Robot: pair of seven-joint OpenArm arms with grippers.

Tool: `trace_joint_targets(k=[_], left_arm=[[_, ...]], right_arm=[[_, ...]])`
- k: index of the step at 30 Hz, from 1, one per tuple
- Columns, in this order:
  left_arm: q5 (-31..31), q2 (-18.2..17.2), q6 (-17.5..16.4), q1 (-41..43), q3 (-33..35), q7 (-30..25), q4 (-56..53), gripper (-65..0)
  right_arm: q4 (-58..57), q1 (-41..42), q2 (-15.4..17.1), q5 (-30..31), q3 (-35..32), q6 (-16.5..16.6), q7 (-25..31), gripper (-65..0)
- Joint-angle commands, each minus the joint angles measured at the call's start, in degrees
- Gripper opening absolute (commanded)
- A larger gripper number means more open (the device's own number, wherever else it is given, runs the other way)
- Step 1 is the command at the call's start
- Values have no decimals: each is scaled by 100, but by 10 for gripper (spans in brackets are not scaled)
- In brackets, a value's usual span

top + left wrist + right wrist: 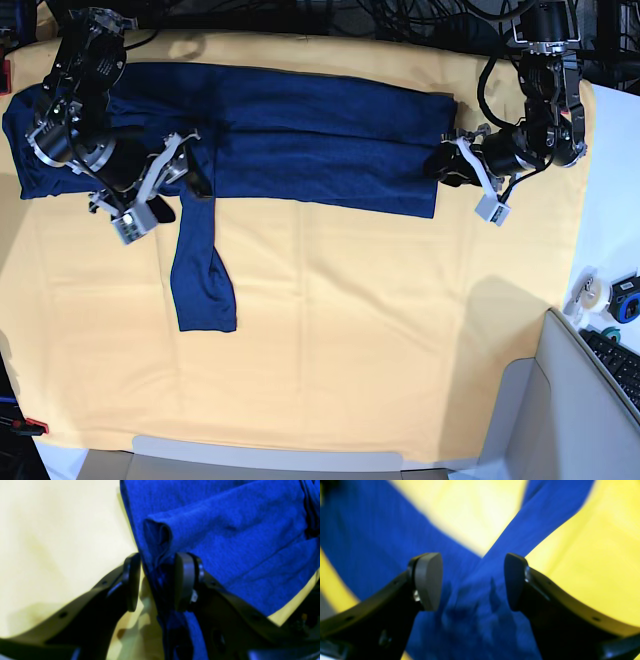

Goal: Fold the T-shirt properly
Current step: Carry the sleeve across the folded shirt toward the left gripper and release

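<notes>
The long sleeve (203, 275) is lying limp past the T-shirt's front edge (199, 198). The sleeve will fold over the T-shirt's body and leave the body folded in a long strip when I carry the sleeve.
The navy T-shirt (320, 140) lies spread along the far side of the yellow cloth, with one long sleeve (205, 270) hanging toward the front. My left gripper (440, 165) is at the shirt's right-hand edge. In the left wrist view the gripper (157, 582) has its jaws narrowed around a raised fold of the shirt (237, 542); a sliver of yellow shows beside one finger. My right gripper (192, 165) sits over the shirt where the sleeve joins the body. In the right wrist view it (473, 582) is wide open above the blue fabric (370, 542), holding nothing.
The yellow table cloth (350, 330) covers the table. A tape roll (588, 290), a small blue item (625, 298) and a keyboard (620, 360) lie off the right edge. A grey panel (550, 410) stands at the front right. Cables run along the back.
</notes>
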Motion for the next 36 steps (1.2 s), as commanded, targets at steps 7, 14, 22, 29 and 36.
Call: trace_joint_targets(k=[7,14,22,29,36], left_arm=[[-64,39,-19,-50,-53,-33,88,-436],[-64,57,-19,-50,-9,-33,88,-436],[-64,57,-19,-50,-44,-33,88,-436],[-55,48,-19,-59,-44,-33,88,-436],[-55,48,-19,-76,-44,-33,88,-436]], right_arm=[[-1775,1432,-1215,-310,2225,-667,51,-264],[-3647,2487,-996,-415,2260,-764,736,-264],[-5133,3085,-872,-1004,2260,-772,1712,-264],[-5370,3147,-916,-1532,2260,-1432,2275,-264],[-5353,3164,-916,-1417,2251,-1845,2301,-264]])
